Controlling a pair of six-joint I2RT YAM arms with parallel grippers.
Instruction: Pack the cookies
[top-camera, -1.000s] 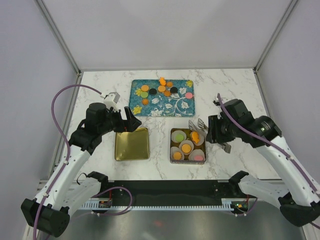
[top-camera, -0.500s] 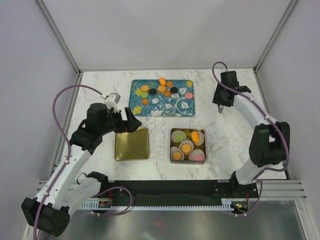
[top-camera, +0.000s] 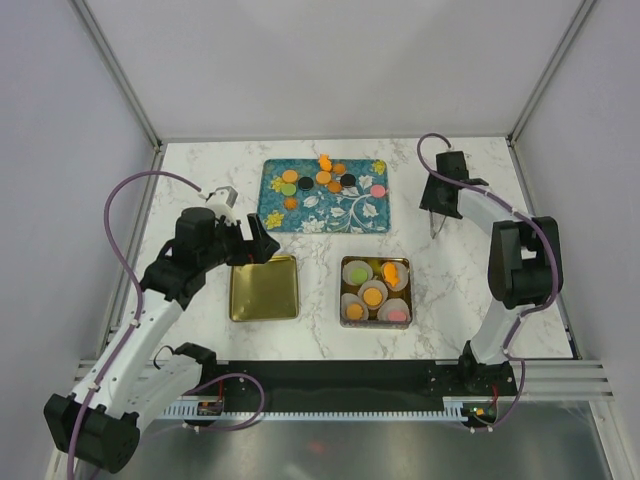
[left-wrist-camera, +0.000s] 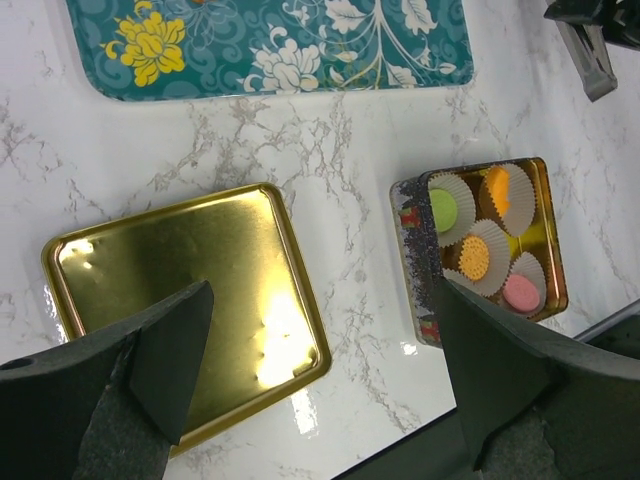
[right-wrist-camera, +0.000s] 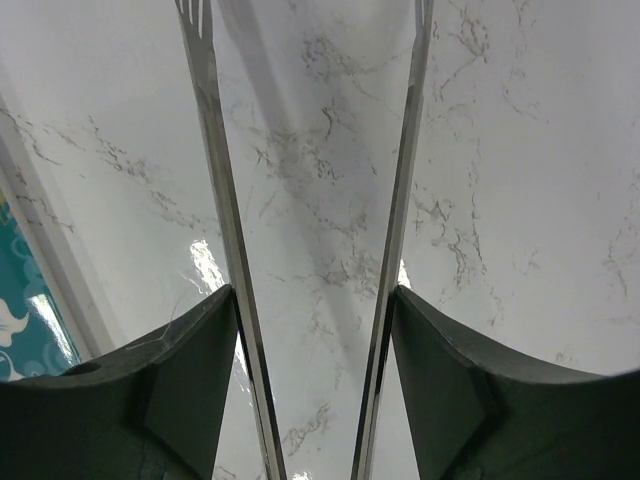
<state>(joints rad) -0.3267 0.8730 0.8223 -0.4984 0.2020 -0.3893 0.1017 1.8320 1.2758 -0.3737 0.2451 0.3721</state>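
Observation:
I should pick up the gold lid (top-camera: 265, 293) by its outer edge (top-camera: 231, 295) with my left gripper and hand it over, because the lid lies on my left side, closer to my left arm's base than to my right arm's.
Loose cookies (top-camera: 325, 178), orange, green, pink and black, lie on the back half of the teal flowered tray (top-camera: 352, 212). A gold tin (top-camera: 343, 290) holds white paper cups with a green cookie (left-wrist-camera: 443, 208), orange ones (left-wrist-camera: 473, 257) and a pink one (left-wrist-camera: 520, 292). My left gripper (top-camera: 258, 240) is open and empty above the gold lid (top-camera: 264, 288), which also shows in the left wrist view (left-wrist-camera: 180, 300). My right gripper (top-camera: 437, 205) holds metal tongs (right-wrist-camera: 215, 150) over bare marble right of the tray. The tongs are spread and empty.
The tray's near edge (left-wrist-camera: 300, 85) shows in the left wrist view, with the tin (left-wrist-camera: 410, 260) to its right. A metal frame rail (top-camera: 330, 140) and white walls bound the marble table. The right arm's cable (top-camera: 430, 145) loops near the back edge.
My right arm has swung from beside the tin down and back to the right of the tray, carrying the tongs. The left arm has hardly moved.

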